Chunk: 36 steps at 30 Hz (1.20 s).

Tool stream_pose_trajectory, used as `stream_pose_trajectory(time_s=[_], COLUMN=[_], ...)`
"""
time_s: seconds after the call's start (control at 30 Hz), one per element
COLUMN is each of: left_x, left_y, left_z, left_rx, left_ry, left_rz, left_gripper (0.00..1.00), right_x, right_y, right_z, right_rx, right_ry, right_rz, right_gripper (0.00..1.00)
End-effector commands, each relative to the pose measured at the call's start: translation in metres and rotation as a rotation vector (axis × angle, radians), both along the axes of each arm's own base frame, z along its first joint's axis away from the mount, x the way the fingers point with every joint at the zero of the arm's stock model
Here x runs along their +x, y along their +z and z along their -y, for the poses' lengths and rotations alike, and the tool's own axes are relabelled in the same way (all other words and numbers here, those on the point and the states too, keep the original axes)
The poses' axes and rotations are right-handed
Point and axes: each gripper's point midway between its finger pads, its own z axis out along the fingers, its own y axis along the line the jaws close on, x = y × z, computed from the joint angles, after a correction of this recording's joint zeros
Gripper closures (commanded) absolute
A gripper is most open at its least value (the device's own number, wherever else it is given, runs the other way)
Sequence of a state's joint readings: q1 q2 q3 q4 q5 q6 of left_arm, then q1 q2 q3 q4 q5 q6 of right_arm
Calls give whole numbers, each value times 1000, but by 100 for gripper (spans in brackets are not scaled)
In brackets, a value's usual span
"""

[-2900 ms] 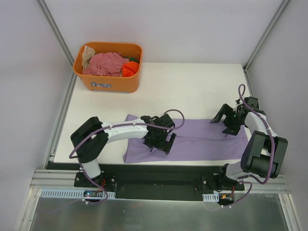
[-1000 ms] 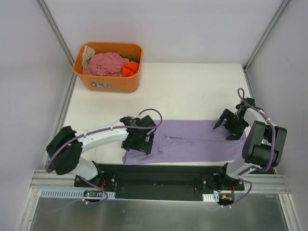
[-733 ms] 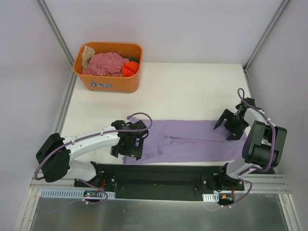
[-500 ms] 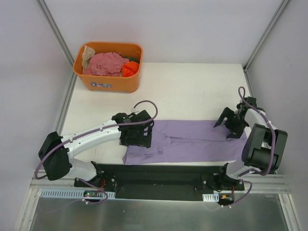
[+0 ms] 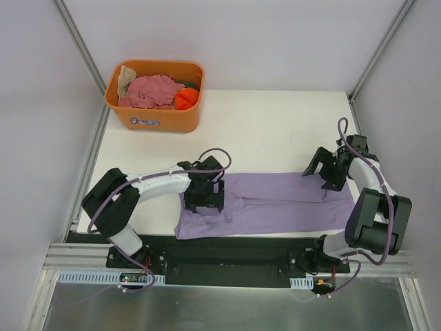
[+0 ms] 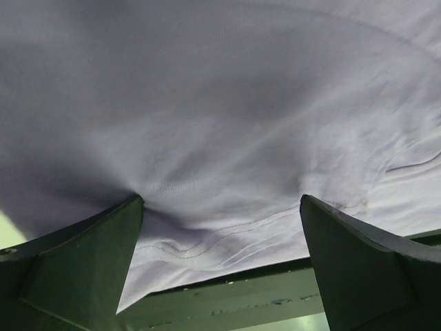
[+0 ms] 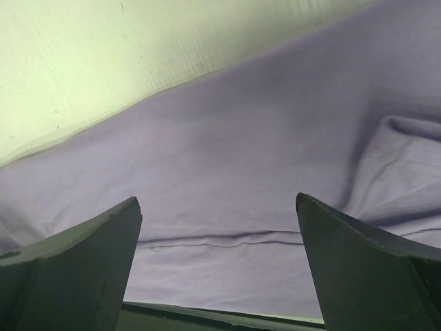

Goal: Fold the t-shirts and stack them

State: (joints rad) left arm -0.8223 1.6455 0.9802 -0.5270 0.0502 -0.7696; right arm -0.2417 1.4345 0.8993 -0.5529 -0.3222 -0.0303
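Observation:
Next, my left gripper swings the end of the lavender-purple t-shirt that is under it toward the table's far edge before folding, because the t-shirt lies lengthwise (image 5: 275,228) along the black bar.
The lavender-purple t-shirt (image 5: 275,203) lies as a long folded band along the table's near edge. My left gripper (image 5: 207,201) is open and sits low on its left part; in the left wrist view (image 6: 220,207) the fingertips (image 6: 103,248) press on cloth near a stitched hem (image 6: 227,231). My right gripper (image 5: 324,181) is open over the shirt's right end; the right wrist view (image 7: 219,207) shows purple cloth (image 7: 241,158) with a seam between the fingers. Pink (image 5: 151,91), orange (image 5: 183,101) and beige (image 5: 126,79) shirts lie in the tub.
An orange plastic tub (image 5: 157,118) stands at the table's far left corner. The white table (image 5: 275,131) ends at a black rail (image 5: 227,248) just below the shirt. Grey walls and frame posts (image 5: 79,48) close in the sides.
My left gripper slid left along the shirt, then came back right onto its left part. The shirt's left end has bunched and narrowed. My right gripper shifted slightly up at the right end.

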Motion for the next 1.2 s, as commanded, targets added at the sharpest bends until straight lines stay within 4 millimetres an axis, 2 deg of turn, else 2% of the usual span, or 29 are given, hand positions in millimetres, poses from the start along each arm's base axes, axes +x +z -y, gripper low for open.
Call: stream_pose_trajectory(time_s=[0.0,0.1,0.3,0.43,0.6,0.7,0.77,0.87,0.93,1.0,1.07,1.17], left_x=[-34,-50,-37,-23,-6,2,2,5,13,28,47,87], left_y=[-8,-13,17,30,47,44,36,21,13,5,0,-1], left_z=[-27,-45,-49,-36,-19,-18,-15,-12,-13,-10,-6,17], left_rx=[15,28,3,-27,-71,-62,-54,-31,-10,-9,-21,-56], left_ry=[37,64,85,94,141,175,178,184,199,204,211,175], left_rz=[-71,-97,14,46,78,105,80,45,29,7,-15,-5], left_gripper=[1,1,1,1,1,1,1,1,1,1,1,1], right_x=[3,2,2,4,6,5,5,8,12,14,13,6], right_y=[0,-3,0,2,3,-3,-12,-28,-35,-40,-46,-50], right_z=[-1,1,-2,-12,-39,-57,-62,-56,-52,-43,-26,1], right_rx=[-2,-11,-21,-27,-32,-24,-20,-39,-48,-48,-61,-43], right_ry=[19,14,30,70,176,239,255,227,205,161,76,-62], right_rz=[-1,-14,-7,-1,-2,-20,-46,-109,-138,-164,-207,-250], right_gripper=[4,4,4,4,4,4,4,4,4,4,4,4])
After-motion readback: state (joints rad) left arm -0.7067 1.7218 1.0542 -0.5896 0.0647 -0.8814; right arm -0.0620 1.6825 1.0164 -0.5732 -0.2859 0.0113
